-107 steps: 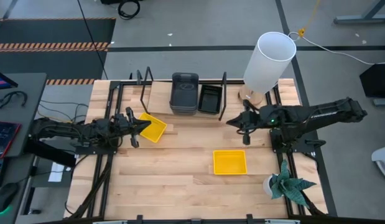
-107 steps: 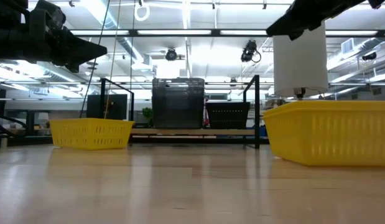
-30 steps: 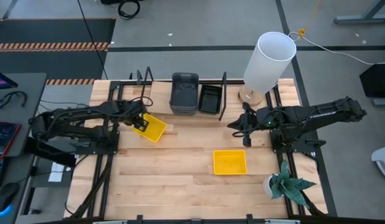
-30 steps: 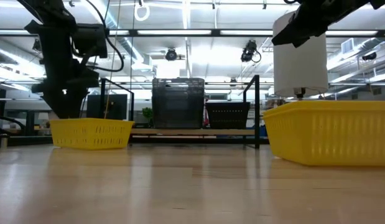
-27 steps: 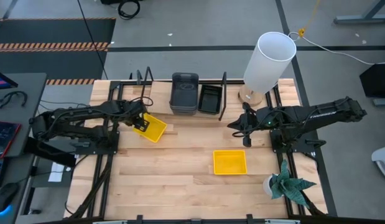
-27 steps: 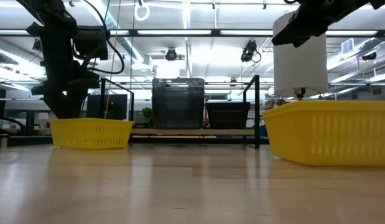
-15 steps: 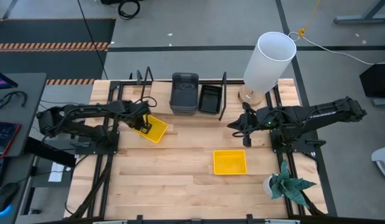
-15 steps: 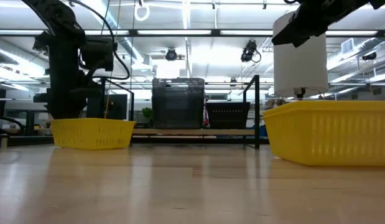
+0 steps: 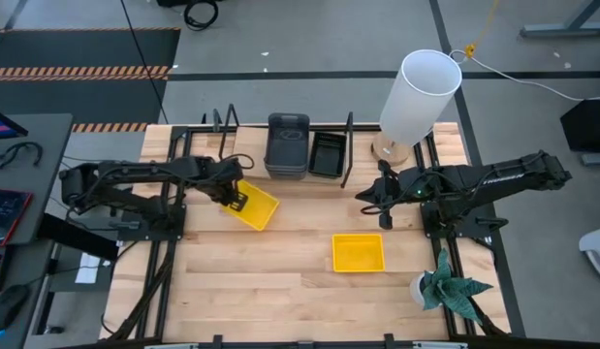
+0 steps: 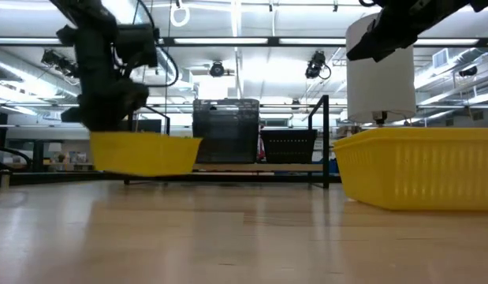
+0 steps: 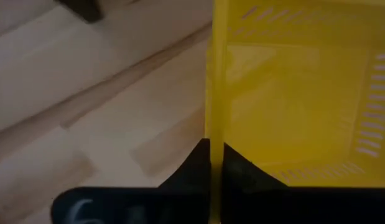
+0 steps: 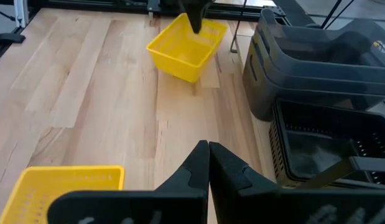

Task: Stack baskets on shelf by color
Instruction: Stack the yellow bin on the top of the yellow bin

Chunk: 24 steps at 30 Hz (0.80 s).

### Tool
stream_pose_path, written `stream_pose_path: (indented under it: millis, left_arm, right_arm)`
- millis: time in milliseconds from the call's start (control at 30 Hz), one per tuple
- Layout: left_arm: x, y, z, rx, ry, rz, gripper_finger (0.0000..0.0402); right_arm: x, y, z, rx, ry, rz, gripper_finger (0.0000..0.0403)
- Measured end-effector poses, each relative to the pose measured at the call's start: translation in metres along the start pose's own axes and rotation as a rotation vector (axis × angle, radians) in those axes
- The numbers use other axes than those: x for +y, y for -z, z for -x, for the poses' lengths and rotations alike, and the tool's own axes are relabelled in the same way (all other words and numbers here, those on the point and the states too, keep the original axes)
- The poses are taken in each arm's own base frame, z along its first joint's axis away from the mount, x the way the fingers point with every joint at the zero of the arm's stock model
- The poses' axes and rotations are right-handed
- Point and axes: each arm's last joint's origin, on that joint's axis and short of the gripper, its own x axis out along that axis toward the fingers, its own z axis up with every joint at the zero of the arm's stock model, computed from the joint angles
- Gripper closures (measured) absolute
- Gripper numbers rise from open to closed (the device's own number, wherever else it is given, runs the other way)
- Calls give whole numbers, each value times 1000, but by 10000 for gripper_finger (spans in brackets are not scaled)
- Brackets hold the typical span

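Observation:
The second yellow basket [image 9: 359,253] is closer to the robot's right gripper, so next the right gripper grabs the free rim [image 9: 269,216] of the left gripper's basket and stacks that basket there.
My left gripper [image 9: 232,194] is shut on a bright yellow basket [image 9: 255,207], in front of the shelf's left end. In the low view this basket [image 10: 145,154] hangs just above the tabletop. A second yellow basket [image 9: 359,253] rests flat on the table near the middle. The shelf [image 9: 249,155] carries a stack of dark grey baskets [image 9: 288,145] and a black slotted basket [image 9: 327,153]. My right gripper [image 9: 382,202] hovers shut to the right of the shelf, touching nothing. My left gripper pinches the yellow basket's left-hand wall at its rim [image 11: 216,127], one finger inside the basket and one outside. The fingers [image 10: 109,110] come from above, pointing down. The basket hangs below them, lifted clear of the table and roughly level.
A tall white lamp [image 9: 421,92] stands at the far right corner, close to my right arm. A small potted plant [image 9: 445,286] sits at the near right edge. Black uprights [image 9: 348,145] frame the shelf. Bare tabletop [image 9: 280,281] lies in front.
My left gripper came down over the yellow basket's left wall and took hold of it. It then rose and moved toward the table's right, and the basket came up clear of the tabletop and travelled right with it. My right arm kept still.

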Motion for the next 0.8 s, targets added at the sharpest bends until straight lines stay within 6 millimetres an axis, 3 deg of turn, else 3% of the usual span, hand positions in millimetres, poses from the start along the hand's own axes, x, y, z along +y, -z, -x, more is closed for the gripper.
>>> stream_pose_path:
  millis: [167,500,633,800]
  left_arm:
    - [-22,-1,14,-40,78,127,391]
    - [-71,4,33,-160,376,142,393]
    - [-86,7,35,-186,474,131,394]
    - [-88,9,31,-167,458,143,394]
  right_arm:
    - [0,4,0,43,1,10,394]
    - [-2,16,1,165,12,31,394]
    - [0,15,1,151,-24,40,394]
    - [15,0,-6,8,-153,117,394]
